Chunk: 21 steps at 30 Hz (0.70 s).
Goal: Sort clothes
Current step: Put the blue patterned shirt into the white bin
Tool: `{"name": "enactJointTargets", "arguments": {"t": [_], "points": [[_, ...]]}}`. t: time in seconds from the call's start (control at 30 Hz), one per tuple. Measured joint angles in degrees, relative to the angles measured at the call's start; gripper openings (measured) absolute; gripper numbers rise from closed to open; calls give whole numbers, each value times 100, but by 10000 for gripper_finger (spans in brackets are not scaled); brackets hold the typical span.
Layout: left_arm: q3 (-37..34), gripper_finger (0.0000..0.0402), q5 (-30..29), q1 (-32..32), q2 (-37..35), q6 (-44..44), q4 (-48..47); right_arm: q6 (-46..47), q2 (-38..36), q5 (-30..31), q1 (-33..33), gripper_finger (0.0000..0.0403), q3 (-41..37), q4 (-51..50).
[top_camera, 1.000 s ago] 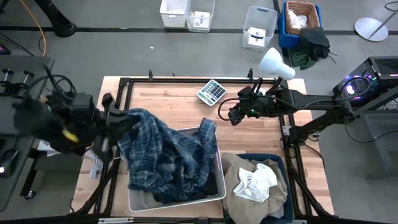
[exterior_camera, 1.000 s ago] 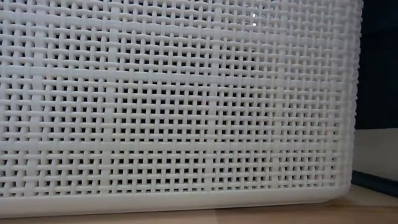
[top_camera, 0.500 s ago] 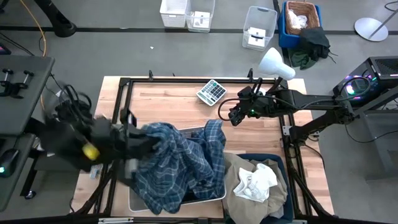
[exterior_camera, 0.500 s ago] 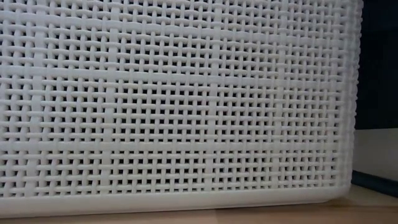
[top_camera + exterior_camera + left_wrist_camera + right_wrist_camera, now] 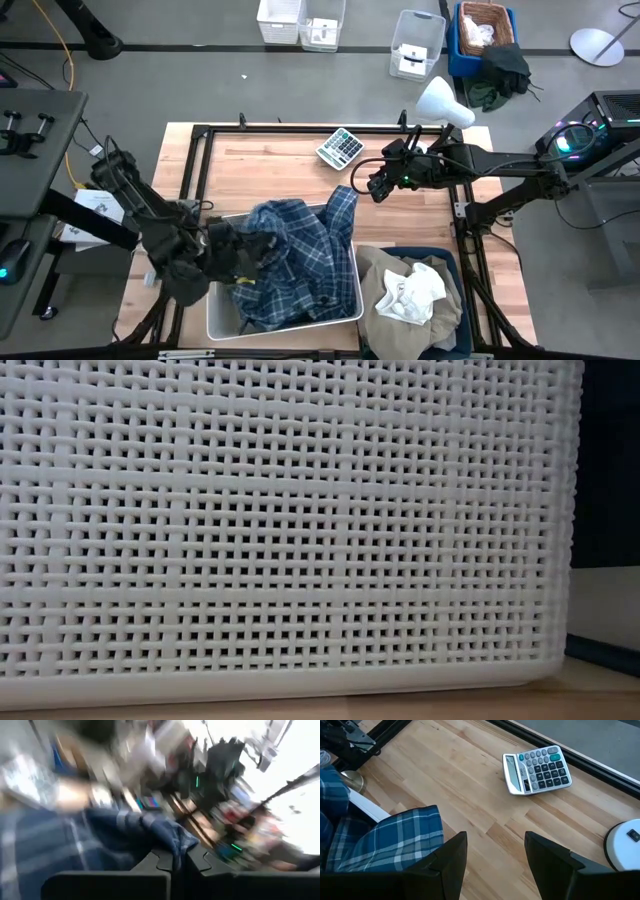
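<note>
The plaid shirt's flap (image 5: 341,204) hangs limply over the basket's far rim (image 5: 322,209), so the flap will fold inward and stay inside when the robot lowers it.
The blue-and-white plaid shirt (image 5: 300,250) lies bunched in the white woven basket (image 5: 222,326) at the table's near edge. One flap (image 5: 341,205) hangs over the basket's far rim and also shows in the right wrist view (image 5: 385,840). My left gripper (image 5: 243,258) is above the basket's left half, shut on the shirt. My right gripper (image 5: 375,185) hovers open above bare wood beyond the basket, with nothing between its fingers (image 5: 495,855). A beige khaki garment (image 5: 375,275) and a white one (image 5: 410,292) lie in the dark blue bin (image 5: 455,265). My left gripper pinches a bunched fold of the plaid shirt (image 5: 172,845) between its two shut fingers. It comes in about level from the table's left side. The rest of the shirt lies slack in the basket; the blur hides how many layers are held.
A calculator (image 5: 340,147) lies on the far part of the table, also seen from the right wrist (image 5: 537,769). A white lamp head (image 5: 445,103) sits at the far right corner. The basket's woven wall (image 5: 300,510) fills the low view. A black frame rims the table.
My left gripper has dropped steeply and swung toward the table's right and near edge, rolling as it went, still shut on the plaid shirt. The shirt, held spread above the basket before, has sunk and bunched into it; its flap stays over the far rim.
</note>
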Motion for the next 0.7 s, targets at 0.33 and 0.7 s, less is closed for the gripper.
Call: {"name": "enactJointTargets", "arguments": {"t": [0.33,0.7], "points": [[-1733,0,4193,229,144,-3940,-721,-1,0,22,0,195,0,4],[-1906,0,5565,471,836,-3820,-607,164,968,-655,-10,100,-9,-1281]]}}
